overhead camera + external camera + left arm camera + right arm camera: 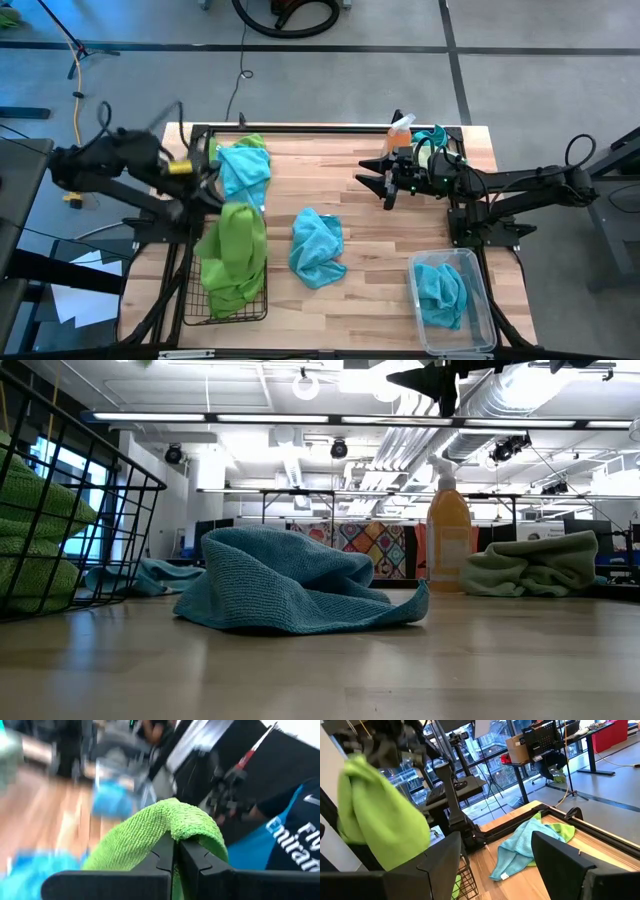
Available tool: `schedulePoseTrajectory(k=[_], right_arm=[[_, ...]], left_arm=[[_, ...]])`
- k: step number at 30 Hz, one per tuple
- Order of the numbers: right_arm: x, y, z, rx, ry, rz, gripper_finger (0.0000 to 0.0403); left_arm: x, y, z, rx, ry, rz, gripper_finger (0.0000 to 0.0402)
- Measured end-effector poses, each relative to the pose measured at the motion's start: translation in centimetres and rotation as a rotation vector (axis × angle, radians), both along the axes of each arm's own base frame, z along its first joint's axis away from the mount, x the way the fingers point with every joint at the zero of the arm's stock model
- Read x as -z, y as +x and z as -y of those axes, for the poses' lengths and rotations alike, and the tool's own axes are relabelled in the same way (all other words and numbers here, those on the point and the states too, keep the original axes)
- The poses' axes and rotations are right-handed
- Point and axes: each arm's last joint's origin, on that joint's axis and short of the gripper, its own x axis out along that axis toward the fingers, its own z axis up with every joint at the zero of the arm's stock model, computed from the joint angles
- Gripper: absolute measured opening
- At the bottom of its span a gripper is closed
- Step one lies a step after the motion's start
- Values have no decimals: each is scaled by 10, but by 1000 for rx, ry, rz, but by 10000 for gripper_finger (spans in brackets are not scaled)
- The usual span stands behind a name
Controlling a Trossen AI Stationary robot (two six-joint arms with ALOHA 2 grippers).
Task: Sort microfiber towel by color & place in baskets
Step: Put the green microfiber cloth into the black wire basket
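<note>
My left gripper keeps lowering the lime green towel (234,250) until it sits inside the black wire basket (246,309) that holds green cloth, because the towel is hanging over that basket.
My left gripper (215,195) is shut on a lime green microfiber towel (380,825), held over the far end of the black wire basket (190,300), which has green cloth (30,540) in it. My right gripper (385,185) stands open above the table's far right, touching nothing. A blue towel (315,245) lies crumpled at the table's middle. Another blue towel (245,168) lies at the far left on a green one (252,143). The clear plastic basket (480,330) at the near right holds a blue towel (440,290). My left gripper pinches a fold of the green towel (170,822) between its two shut fingers (162,852). The cloth bulges over the fingertips and drapes down both sides. The rest hangs slack below the gripper (385,845) over the wire basket; whether its lower end rests there, I cannot tell.
An orange spray bottle (400,130) stands at the far right edge, with a pale green cloth (530,565) beside it behind my right arm. Bare wood lies between the middle towel and the clear basket. A person in a dark shirt (295,835) is beyond the table.
</note>
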Motion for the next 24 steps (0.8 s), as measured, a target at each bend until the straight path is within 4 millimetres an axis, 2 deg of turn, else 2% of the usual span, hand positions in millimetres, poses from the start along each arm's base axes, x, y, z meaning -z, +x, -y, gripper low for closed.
schedulePoseTrajectory(k=[7, 11, 14, 18, 24], right_arm=[[0, 0, 0, 0, 0, 0, 240], [0, 0, 0, 1, 0, -5, 240], [1, 0, 0, 1, 0, -14, 240], [3, 0, 0, 1, 2, -33, 240], [4, 0, 0, 1, 7, -45, 240]], left_arm=[[33, 1, 30, 56, -55, -420, 0], [41, -4, 42, 81, -75, -553, 0], [47, -12, 44, 60, -74, -657, 0], [59, -10, 46, 22, 25, -722, 0], [80, 12, 52, 32, 276, -715, 0]])
